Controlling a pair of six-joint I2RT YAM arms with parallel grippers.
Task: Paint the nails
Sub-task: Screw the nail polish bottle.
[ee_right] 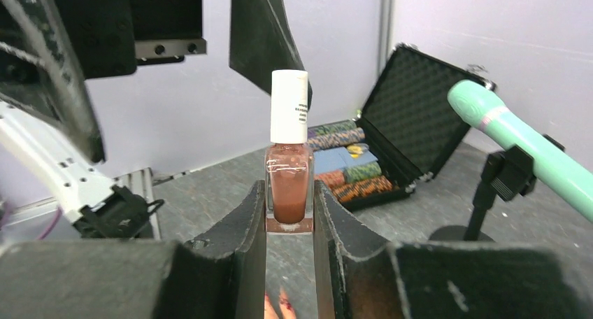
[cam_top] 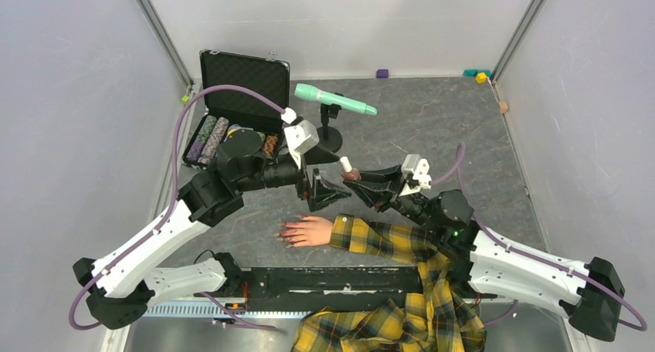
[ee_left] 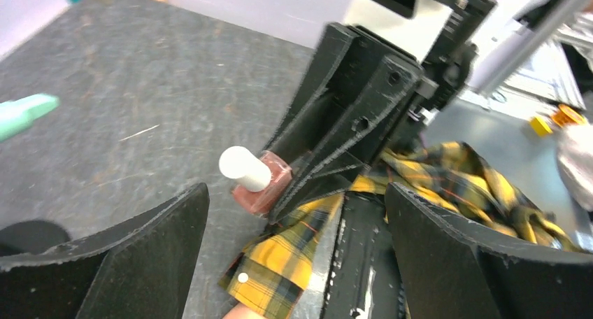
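My right gripper is holding the polish bottle's brownish body point(cam_top: 351, 174), and this leaves the white cap point(cam_top: 345, 164) free. So my left gripper should keep moving in until it closes around the cap.
A pale mannequin hand point(cam_top: 311, 231) in a yellow plaid sleeve point(cam_top: 375, 239) lies palm down near the front, its red nails point(cam_top: 287, 230) pointing left. Two nails point(ee_right: 285, 306) show low in the right wrist view. My right gripper point(cam_top: 357, 174) point(ee_right: 289, 196) is shut on a small brownish polish bottle point(ee_right: 289, 186) with a white cap point(ee_right: 289, 105), held upright above the table behind the hand. My left gripper point(cam_top: 332, 190) point(ee_left: 294, 252) is open and empty, just left of the bottle point(ee_left: 264, 185). Its fingers stand wide apart above the sleeve cuff point(ee_left: 280, 263).
An open black case point(cam_top: 241, 105) with poker chips stands at the back left. A teal wand on a black stand point(cam_top: 334, 99) is behind the grippers. Small coloured blocks point(cam_top: 480, 76) lie along the back wall. A black rail point(cam_top: 324, 279) runs along the near edge.
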